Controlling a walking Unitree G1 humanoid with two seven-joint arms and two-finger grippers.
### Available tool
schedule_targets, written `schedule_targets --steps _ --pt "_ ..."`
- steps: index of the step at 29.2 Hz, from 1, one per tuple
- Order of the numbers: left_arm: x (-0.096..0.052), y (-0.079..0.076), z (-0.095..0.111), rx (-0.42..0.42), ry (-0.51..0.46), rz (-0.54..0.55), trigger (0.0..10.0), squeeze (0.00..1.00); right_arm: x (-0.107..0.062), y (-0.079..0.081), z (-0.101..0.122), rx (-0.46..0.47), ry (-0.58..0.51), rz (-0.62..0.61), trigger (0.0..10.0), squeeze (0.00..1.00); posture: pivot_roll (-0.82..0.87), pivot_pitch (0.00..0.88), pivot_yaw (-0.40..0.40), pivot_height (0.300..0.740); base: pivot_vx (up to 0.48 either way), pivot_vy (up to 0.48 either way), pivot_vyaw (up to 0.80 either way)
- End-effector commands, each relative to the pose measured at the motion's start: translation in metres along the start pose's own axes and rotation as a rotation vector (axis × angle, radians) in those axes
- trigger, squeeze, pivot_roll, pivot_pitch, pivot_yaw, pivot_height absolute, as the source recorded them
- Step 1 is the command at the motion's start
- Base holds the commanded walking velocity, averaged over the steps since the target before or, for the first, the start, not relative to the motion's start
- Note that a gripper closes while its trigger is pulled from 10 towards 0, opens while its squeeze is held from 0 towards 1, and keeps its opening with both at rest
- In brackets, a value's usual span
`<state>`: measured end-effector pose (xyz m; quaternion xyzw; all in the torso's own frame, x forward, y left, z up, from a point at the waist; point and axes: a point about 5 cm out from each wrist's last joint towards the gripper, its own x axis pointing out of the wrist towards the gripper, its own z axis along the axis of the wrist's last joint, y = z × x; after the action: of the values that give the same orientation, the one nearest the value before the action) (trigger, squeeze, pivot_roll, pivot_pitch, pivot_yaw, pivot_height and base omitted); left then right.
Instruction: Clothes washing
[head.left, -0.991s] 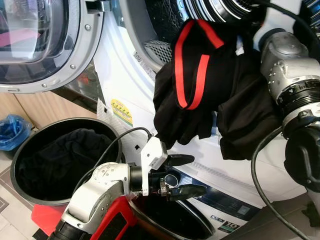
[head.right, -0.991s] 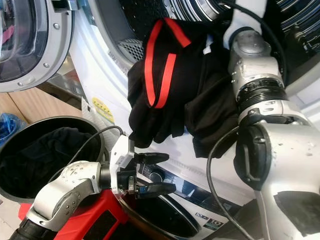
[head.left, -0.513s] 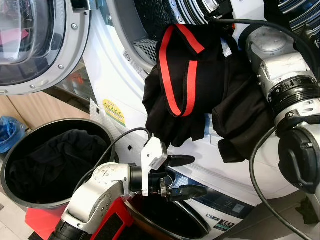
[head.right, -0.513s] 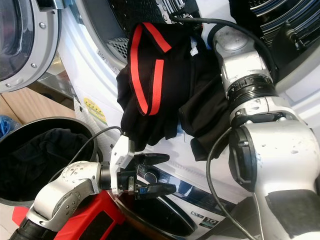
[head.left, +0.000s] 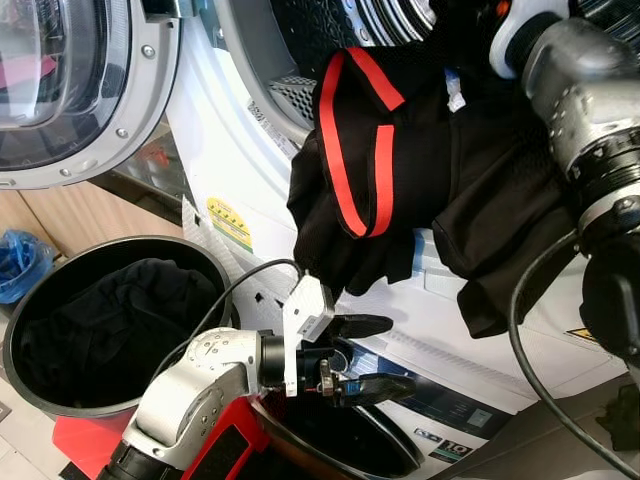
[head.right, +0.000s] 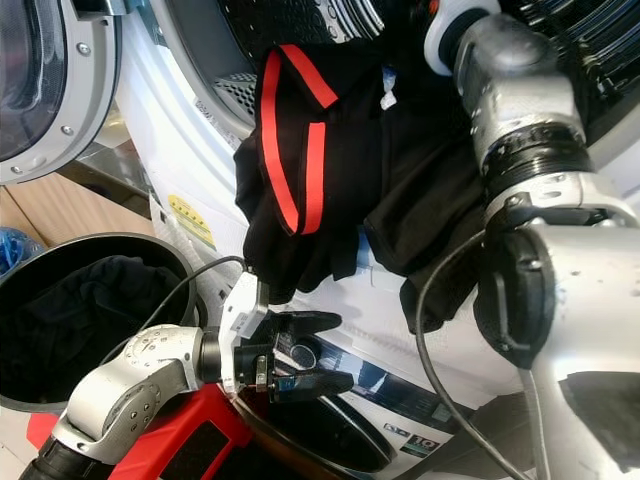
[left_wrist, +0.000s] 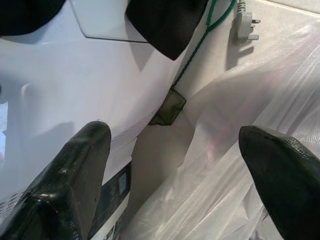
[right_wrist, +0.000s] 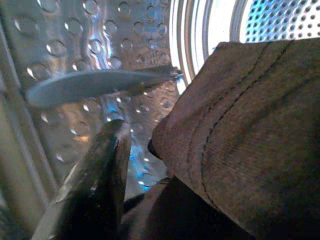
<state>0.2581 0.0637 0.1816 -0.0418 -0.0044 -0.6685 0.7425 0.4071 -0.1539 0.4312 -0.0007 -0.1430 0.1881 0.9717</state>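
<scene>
The black garment (head.left: 415, 185) will still hang partly outside when I push the bunched cloth in, because limp folds (head.left: 500, 270) hang far below the drum's rim.
A black garment with red stripes (head.left: 400, 170) hangs over the lower rim of the upper washer's open drum (head.left: 300, 45). Its upper part trails into the drum along my right arm (head.left: 590, 110), which reaches in over the rim. In the right wrist view my right gripper (right_wrist: 145, 142) is among the drum's dimpled steel walls. One black finger (right_wrist: 95, 185) shows, with dark fabric (right_wrist: 240, 130) pressed against it. My left gripper (head.left: 395, 352) stands open below the hanging garment, in front of the lower machine, with nothing between its fingers.
A round dark basket (head.left: 130, 241) with black clothes stands on the floor at the left. The washer's door (head.left: 70, 90) is swung open at the upper left. A blue bag (head.left: 20, 262) lies beside the basket. Clear plastic sheeting (left_wrist: 250, 100) and a plug (left_wrist: 245, 22) lie beside the machine.
My right arm has pushed further up into the drum and the garment has shifted with it. The camera has moved a little. My left gripper stays open in place.
</scene>
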Motion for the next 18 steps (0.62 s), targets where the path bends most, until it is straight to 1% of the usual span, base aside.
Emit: schedule_targets --steps 1,4,6,8,10,11,12,13,14,15,17,18 --pt "0.005 -0.007 0.002 0.002 -0.002 -0.043 10.0 0.0 -0.004 -0.004 0.016 0.016 -0.039 0.01 10.0 0.0 0.05 0.15 -0.078 0.74 0.0 0.0 0.0" --pt "0.004 -0.01 0.0 -0.012 0.0 -0.05 10.0 0.0 -0.007 -0.005 0.023 0.002 -0.025 0.08 10.0 0.0 0.03 0.154 -0.083 0.74 0.0 0.0 0.0" --pt "0.004 -0.012 -0.001 -0.027 -0.001 -0.06 10.0 0.0 -0.014 -0.012 0.03 0.023 -0.02 0.104 10.0 0.0 0.03 0.157 -0.083 0.74 0.0 0.0 0.0" --pt "0.006 -0.013 -0.002 -0.031 -0.003 -0.065 10.0 0.0 -0.02 -0.017 0.039 0.027 -0.037 0.132 10.0 0.0 0.01 0.161 -0.086 0.74 0.0 0.0 0.0" --pt "0.007 -0.013 -0.002 -0.033 -0.005 -0.069 10.0 0.0 -0.026 -0.02 0.044 0.018 -0.044 0.156 10.0 0.0 0.01 0.16 -0.086 0.74 0.0 0.0 0.0" --pt "0.007 -0.013 -0.002 -0.033 -0.005 -0.069 10.0 0.0 -0.026 -0.02 0.044 0.018 -0.044 0.156 10.0 0.0 0.01 0.16 -0.086 0.74 0.0 0.0 0.0" --pt "0.007 -0.013 -0.002 -0.034 -0.006 -0.069 10.0 0.0 -0.03 -0.022 0.047 -0.002 -0.049 0.161 10.0 0.0 0.01 0.16 -0.087 0.74 0.0 0.0 0.0" --pt "0.007 -0.013 -0.002 -0.039 -0.01 -0.073 10.0 0.0 -0.037 -0.028 0.051 -0.037 -0.06 0.152 10.0 0.0 0.01 0.16 -0.087 0.74 0.0 0.0 0.0" --pt "0.007 -0.013 -0.002 -0.039 -0.01 -0.073 10.0 0.0 -0.037 -0.028 0.051 -0.037 -0.06 0.152 10.0 0.0 0.01 0.16 -0.087 0.74 0.0 0.0 0.0" --pt "0.007 -0.014 -0.002 -0.042 -0.01 -0.075 10.0 0.0 -0.043 -0.033 0.05 -0.03 -0.056 0.143 10.0 0.0 0.0 0.159 -0.088 0.74 0.0 0.0 0.0" --pt "0.007 -0.014 -0.002 -0.045 -0.009 -0.079 10.0 0.0 -0.049 -0.035 0.044 -0.032 -0.043 0.139 10.0 0.0 0.0 0.159 -0.088 0.74 0.0 0.0 0.0" --pt "0.007 -0.015 -0.003 -0.048 -0.01 -0.082 10.0 0.0 -0.056 -0.037 0.034 -0.073 -0.015 0.129 10.0 0.0 0.0 0.156 -0.087 0.74 0.0 0.0 0.0"
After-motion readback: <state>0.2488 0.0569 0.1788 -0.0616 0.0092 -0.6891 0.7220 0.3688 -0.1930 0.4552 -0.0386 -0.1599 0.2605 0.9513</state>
